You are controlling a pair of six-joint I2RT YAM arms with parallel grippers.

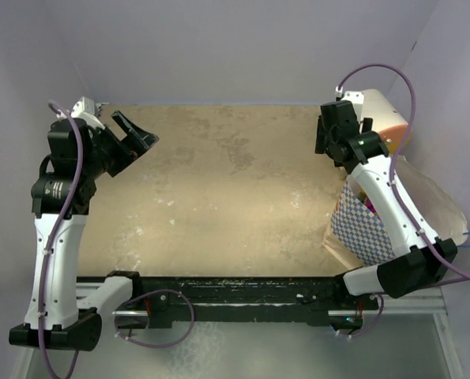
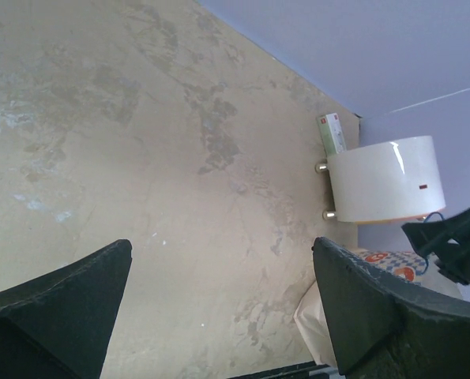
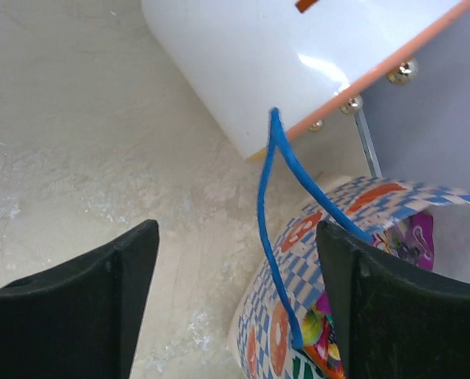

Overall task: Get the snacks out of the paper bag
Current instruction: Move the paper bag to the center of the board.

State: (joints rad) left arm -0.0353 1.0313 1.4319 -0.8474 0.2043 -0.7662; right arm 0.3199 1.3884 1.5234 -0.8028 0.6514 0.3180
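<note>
The paper bag (image 1: 364,227) is standing by the wall, far from the robot's left gripper, so the robot's right gripper should first drag the bag by its blue string handle (image 3: 263,225) to the middle of the table.
The paper bag (image 1: 361,230), blue-and-white checkered with orange-red marks, stands at the table's right edge under my right arm. In the right wrist view the bag (image 3: 294,316) shows its open mouth and a blue string handle (image 3: 268,197) standing up. Snack packets (image 3: 323,335) show inside it, with a purple one (image 3: 418,235) further in. My right gripper (image 1: 333,136) is open and empty above the bag's far left rim, with the handle between its fingers (image 3: 236,237). My left gripper (image 1: 132,139) is open and empty, raised at the far left, away from the bag (image 2: 223,245).
A cream cylinder (image 1: 383,118) with an orange rim lies at the back right, just beyond the bag; it also shows in the right wrist view (image 3: 282,63). A small box (image 2: 332,131) stands behind it. Walls close off the back and right.
</note>
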